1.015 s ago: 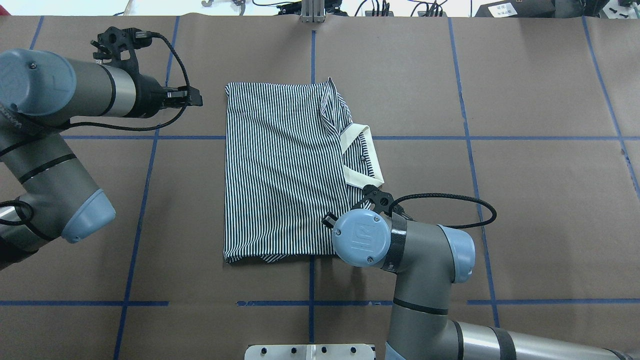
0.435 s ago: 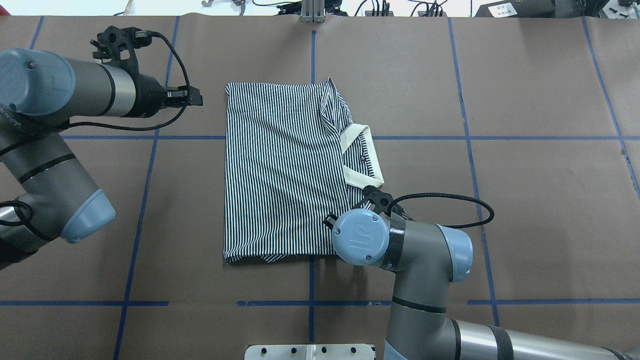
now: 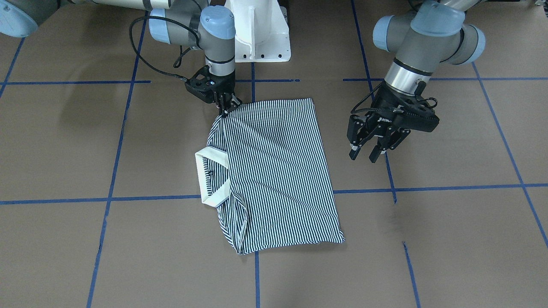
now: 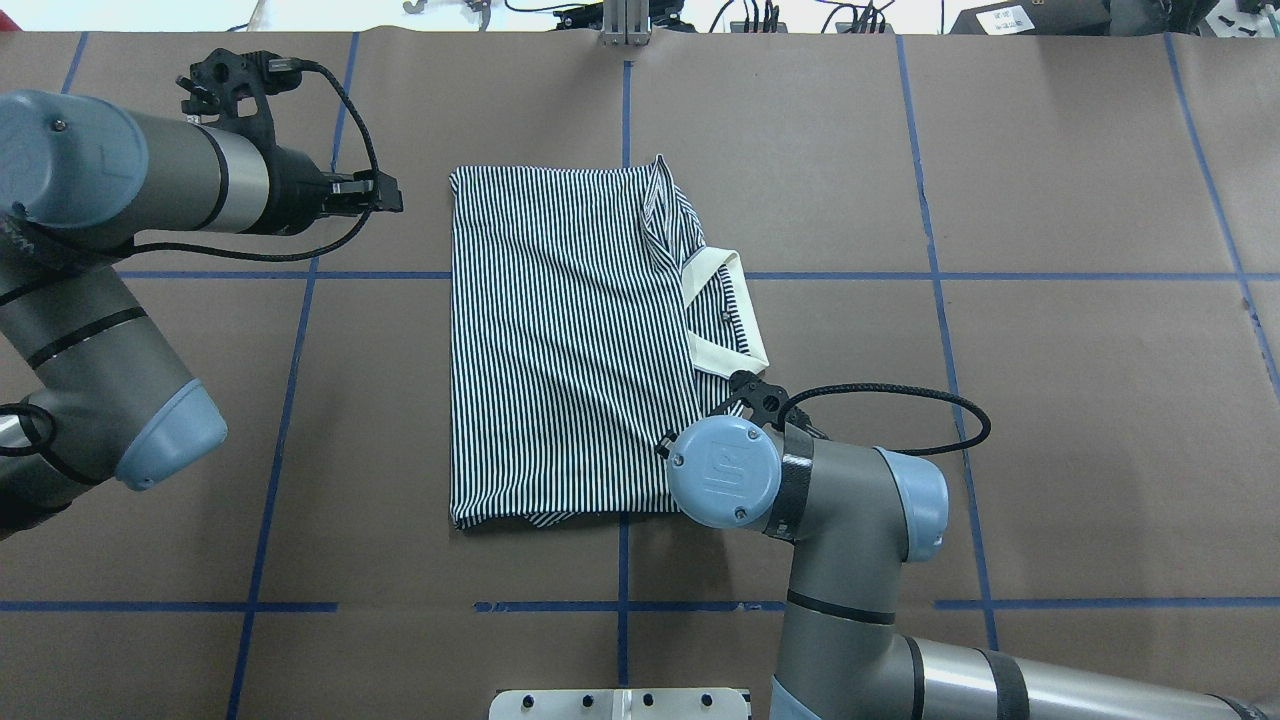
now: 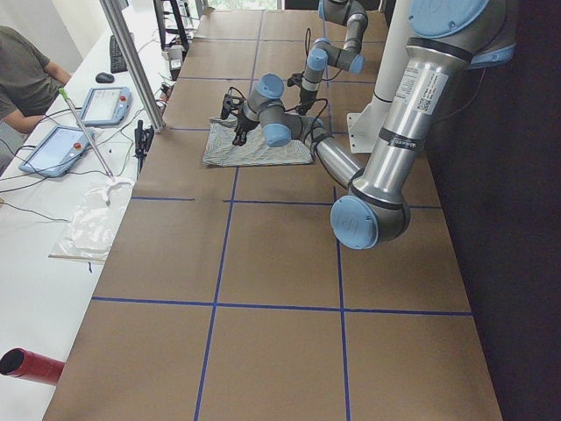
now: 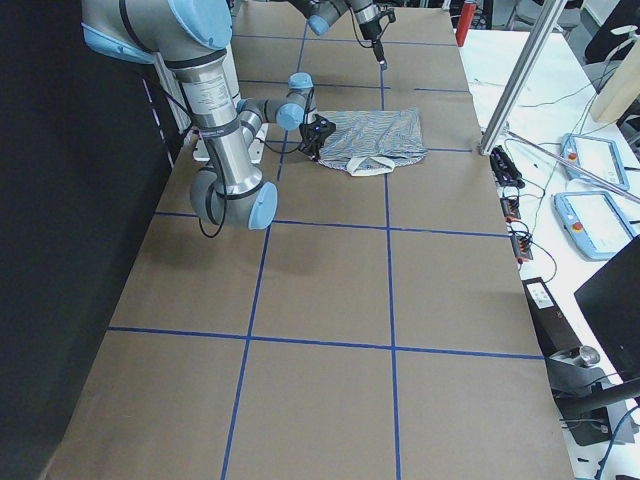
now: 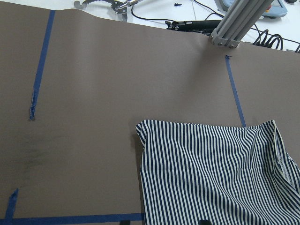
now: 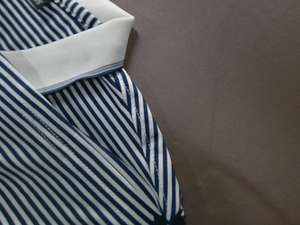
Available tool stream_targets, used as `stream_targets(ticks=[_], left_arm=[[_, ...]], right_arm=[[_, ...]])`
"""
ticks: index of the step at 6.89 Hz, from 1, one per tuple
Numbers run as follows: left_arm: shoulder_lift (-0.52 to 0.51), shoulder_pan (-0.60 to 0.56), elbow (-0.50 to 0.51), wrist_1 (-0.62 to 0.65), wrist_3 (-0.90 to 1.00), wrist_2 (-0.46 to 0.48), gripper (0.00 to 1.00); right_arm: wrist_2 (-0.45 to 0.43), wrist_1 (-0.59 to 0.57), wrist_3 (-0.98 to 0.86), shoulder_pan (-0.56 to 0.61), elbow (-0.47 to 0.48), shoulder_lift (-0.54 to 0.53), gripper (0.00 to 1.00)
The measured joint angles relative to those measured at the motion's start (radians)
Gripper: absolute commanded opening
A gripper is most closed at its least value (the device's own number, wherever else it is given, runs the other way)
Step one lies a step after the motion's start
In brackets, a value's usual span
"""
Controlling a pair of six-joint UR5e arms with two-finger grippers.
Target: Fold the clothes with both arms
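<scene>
My gripper will, I expect, turn up a hidden sleeve underneath when it folds the shirt's near edge (image 3: pixel 275 102) over, since the shirt's long side (image 3: pixel 326 167) runs straight.
The clothes are one navy-and-white striped polo shirt (image 4: pixel 560 340), lying folded into a rectangle at the table's middle. Its cream collar (image 4: pixel 725 310) sticks out on the right side. In the front-facing view my right gripper (image 3: pixel 223 110) points straight down, shut on the shirt's (image 3: pixel 274 171) corner nearest the robot's base. The right wrist view shows the striped sleeve hem (image 8: pixel 140 140) and collar (image 8: pixel 79 51) close up. My left gripper (image 3: pixel 364 155) hangs open above bare table beside the shirt, holding nothing. The left wrist view shows the shirt's far corner (image 7: pixel 220 173).
Blue tape lines (image 4: pixel 300 330) grid the brown table cover. The white pedestal base (image 3: pixel 261 34) stands just behind the shirt. An aluminium post (image 4: pixel 625 25) rises at the far edge. A side desk holds tablets (image 5: pixel 96 105), where a person (image 5: pixel 26 74) sits.
The left arm has drifted very slightly up and away from the shirt. The right gripper stays on the shirt's corner, and the shirt has not visibly moved.
</scene>
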Motion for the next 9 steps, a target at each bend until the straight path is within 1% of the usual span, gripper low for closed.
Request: stream_targets(ticks=[2,3,4,5,6,7,8,9], left_arm=[[0.000,0.000,-0.007,0.007,-0.001,0.000,0.58],[0.006,0.005,-0.033,0.027,-0.032,-0.011,0.58],[0.026,0.032,-0.087,0.059,-0.125,-0.025,0.62],[0.060,0.094,-0.148,0.076,-0.253,-0.015,0.65],[0.105,0.195,-0.197,0.083,-0.405,0.040,0.66],[0.138,0.296,-0.217,0.086,-0.527,0.107,0.70],[0.163,0.380,-0.216,0.087,-0.602,0.154,0.70],[0.173,0.432,-0.199,0.087,-0.642,0.174,0.69]], right_arm=[[0.019,-0.006,-0.001,0.010,0.021,-0.002,0.00],[0.030,-0.009,0.000,0.014,0.053,-0.010,0.00],[0.038,-0.009,0.001,0.016,0.082,-0.023,0.00],[0.041,-0.010,0.003,0.017,0.100,-0.032,0.00],[0.042,-0.010,0.003,0.017,0.113,-0.040,0.00],[0.042,-0.010,0.004,0.017,0.122,-0.048,0.00],[0.042,-0.010,0.004,0.017,0.125,-0.052,0.00],[0.042,-0.010,0.005,0.016,0.126,-0.054,0.00]])
